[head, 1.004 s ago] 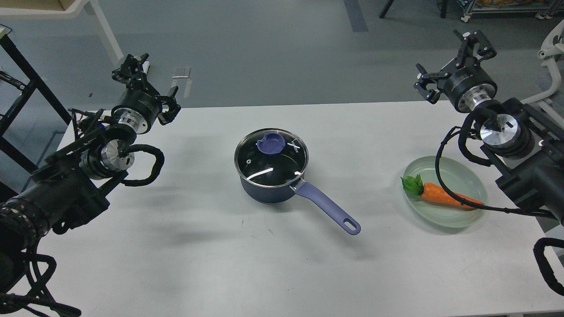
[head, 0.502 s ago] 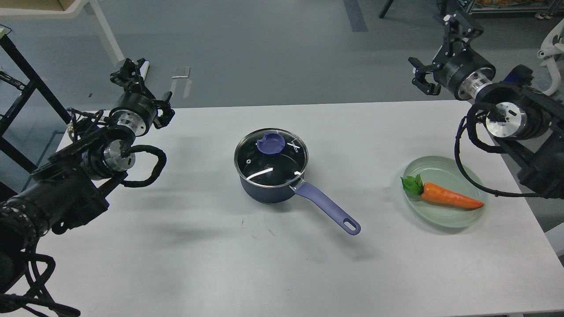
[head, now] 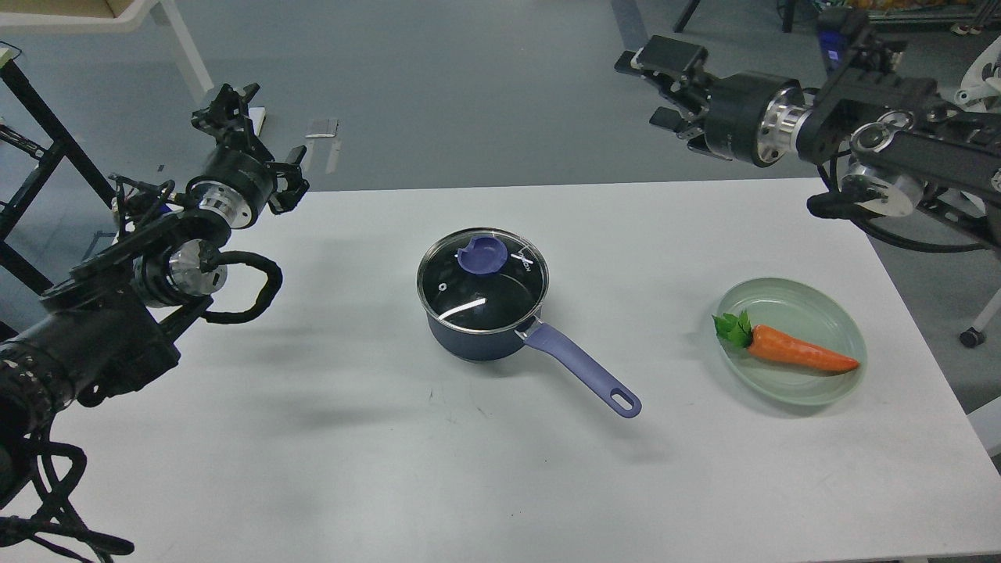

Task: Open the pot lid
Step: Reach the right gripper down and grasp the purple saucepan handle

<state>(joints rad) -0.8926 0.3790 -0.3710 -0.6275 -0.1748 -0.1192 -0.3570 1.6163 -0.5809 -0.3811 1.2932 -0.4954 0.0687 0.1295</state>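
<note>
I can see only plain darkness through the glass lid [head: 469, 289], so I expect the dark blue pot [head: 475, 343] to be empty when I take the lid off.
A dark blue pot [head: 477, 340] stands at the middle of the white table [head: 313, 438]. Its glass lid [head: 478, 283] sits closed on it, with a purple knob [head: 481, 255] on top. The purple handle [head: 585, 371] points to the front right. My left gripper [head: 254, 139] is open and empty above the table's far left corner, well left of the pot. My right gripper [head: 655, 84] is open and empty, raised beyond the table's far edge, up and to the right of the pot, pointing left.
A pale green plate [head: 813, 301] at the right holds an orange carrot [head: 798, 352] with green leaves. Black table legs [head: 47, 156] stand at the far left. A white frame leg [head: 191, 59] stands on the floor behind.
My right arm has lifted off the plate area and swung up and left, its gripper now pointing left beyond the far edge. My left gripper has drifted slightly up and left. The pot has not moved.
</note>
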